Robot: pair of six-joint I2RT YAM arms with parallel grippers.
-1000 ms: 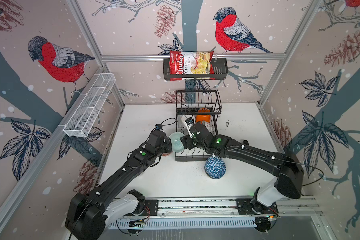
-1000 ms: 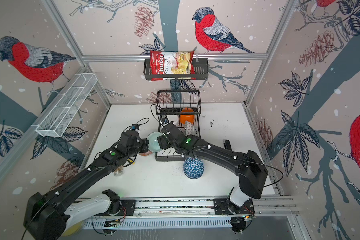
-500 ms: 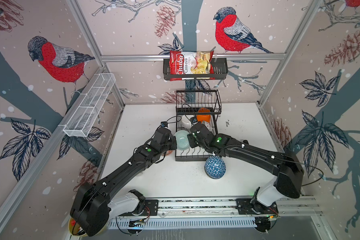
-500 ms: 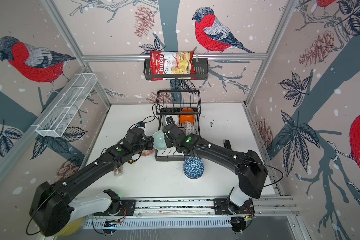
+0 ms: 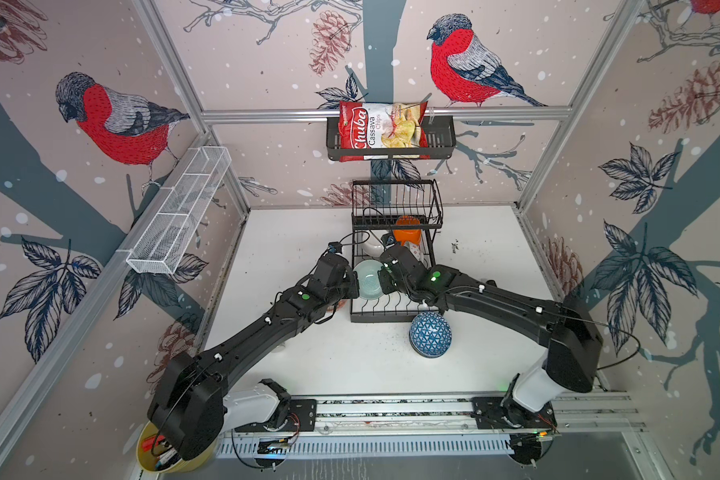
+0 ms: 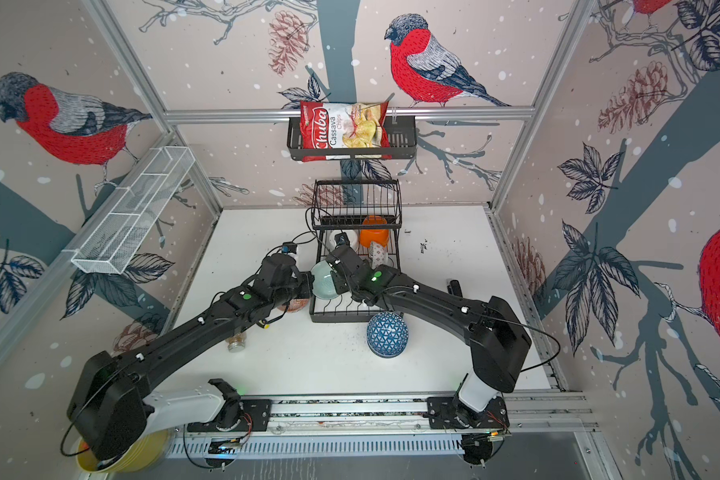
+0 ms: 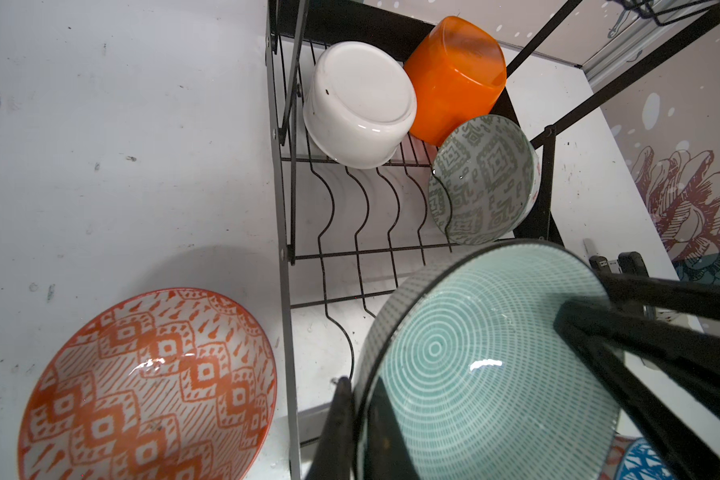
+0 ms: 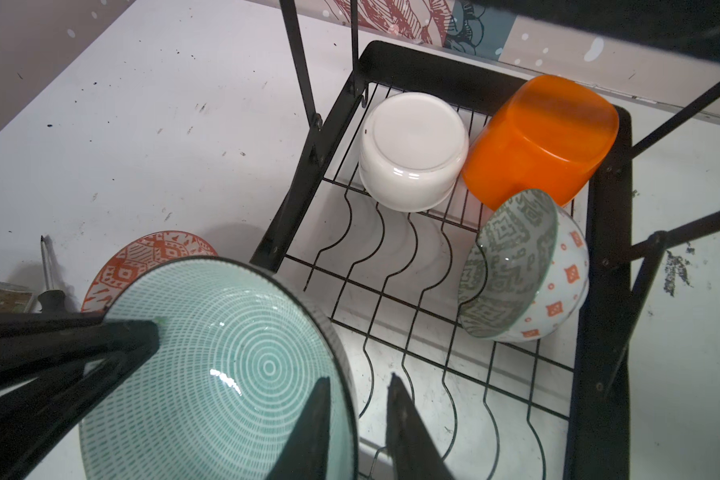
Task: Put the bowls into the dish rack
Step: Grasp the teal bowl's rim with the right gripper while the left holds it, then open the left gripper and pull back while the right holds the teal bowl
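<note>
The teal ringed bowl is in my left gripper, short of the slots beside the green-patterned bowl, so next my right gripper takes it over at the opposite rim.
A teal ringed bowl hangs on edge over the front left of the dish rack. My left gripper is shut on its rim. Across the opposite rim sits my right gripper, one finger inside the bowl and one outside, with a small gap still showing. In the rack lie a white bowl, an orange bowl and a green-patterned bowl. A red-patterned bowl rests on the table left of the rack. A blue bowl stands upright in front.
The rack's raised basket tier overhangs its back half. A wall basket with a chips bag hangs above, and a white mesh shelf runs along the left wall. A jar and a screwdriver lie left of the rack.
My left arm has carried the teal bowl right and back, over the rack's front. My right gripper's jaws have narrowed around the bowl's far rim.
</note>
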